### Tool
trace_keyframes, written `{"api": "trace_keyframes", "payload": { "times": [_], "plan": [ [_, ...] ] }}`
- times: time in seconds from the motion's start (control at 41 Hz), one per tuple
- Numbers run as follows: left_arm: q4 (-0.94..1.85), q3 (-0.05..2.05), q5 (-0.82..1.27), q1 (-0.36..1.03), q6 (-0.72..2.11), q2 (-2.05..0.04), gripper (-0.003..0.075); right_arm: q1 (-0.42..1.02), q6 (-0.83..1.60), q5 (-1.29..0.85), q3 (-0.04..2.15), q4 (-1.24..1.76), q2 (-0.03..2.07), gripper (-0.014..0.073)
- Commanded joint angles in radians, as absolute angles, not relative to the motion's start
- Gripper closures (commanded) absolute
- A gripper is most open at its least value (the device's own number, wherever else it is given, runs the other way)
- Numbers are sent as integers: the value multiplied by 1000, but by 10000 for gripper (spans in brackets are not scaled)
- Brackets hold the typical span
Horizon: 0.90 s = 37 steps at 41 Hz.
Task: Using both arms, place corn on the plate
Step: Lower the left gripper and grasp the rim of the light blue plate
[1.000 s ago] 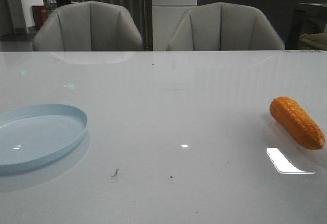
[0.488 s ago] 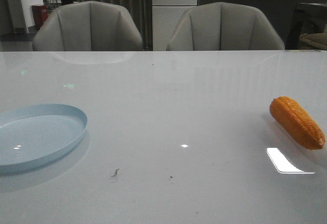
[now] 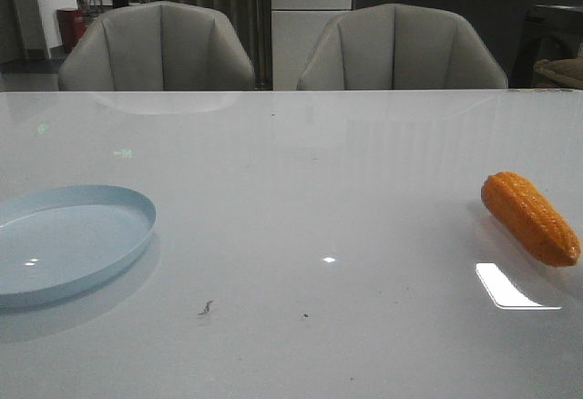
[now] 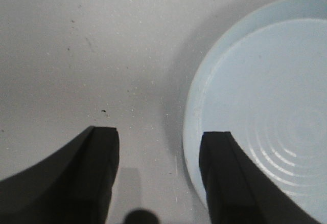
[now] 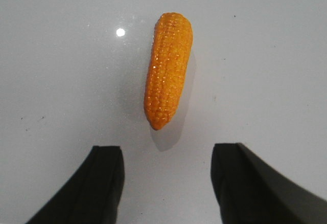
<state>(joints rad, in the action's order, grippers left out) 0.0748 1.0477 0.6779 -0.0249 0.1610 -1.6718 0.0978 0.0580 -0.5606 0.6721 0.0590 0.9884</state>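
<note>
My left gripper will carry the wide pale-blue plate (image 3: 71,242) slightly tipped, with the plate's free side lower, because my fingers straddle only the plate's rim (image 4: 190,132).
The orange corn (image 3: 530,218) lies on the white table at the right, and shows lengthwise in the right wrist view (image 5: 168,69). My right gripper (image 5: 167,155) is open and empty, above the table just short of the cob's narrow tip. The pale-blue plate (image 3: 68,240) sits at the left and is empty. In the left wrist view my left gripper (image 4: 159,137) is open and empty above the table, one finger (image 4: 225,162) over the plate's rim (image 4: 190,127), the other over bare table. Neither arm shows in the front view.
Two grey chairs (image 3: 157,48) (image 3: 401,49) stand behind the table's far edge. Small dark specks (image 3: 206,308) lie on the table near the front. A bright light reflection (image 3: 510,287) lies in front of the corn.
</note>
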Motion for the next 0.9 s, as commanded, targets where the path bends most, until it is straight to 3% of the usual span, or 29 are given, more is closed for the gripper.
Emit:
{"api": "trace_keyframes", "payload": {
  "times": [0.0,0.463,0.683,0.878],
  "plan": [
    [87,1079,676,-21,198,-1675,297,97,56,-495,707,50,980,105],
    [117,1081,617,-17,267,-1738,302,97,56,-479,707,50,980,105],
    [137,1081,611,-17,267,-1738,396,97,56,-479,707,51,980,105],
    [152,1081,630,-17,267,-1758,404,97,56,-479,707,51,980,105]
  ]
}}
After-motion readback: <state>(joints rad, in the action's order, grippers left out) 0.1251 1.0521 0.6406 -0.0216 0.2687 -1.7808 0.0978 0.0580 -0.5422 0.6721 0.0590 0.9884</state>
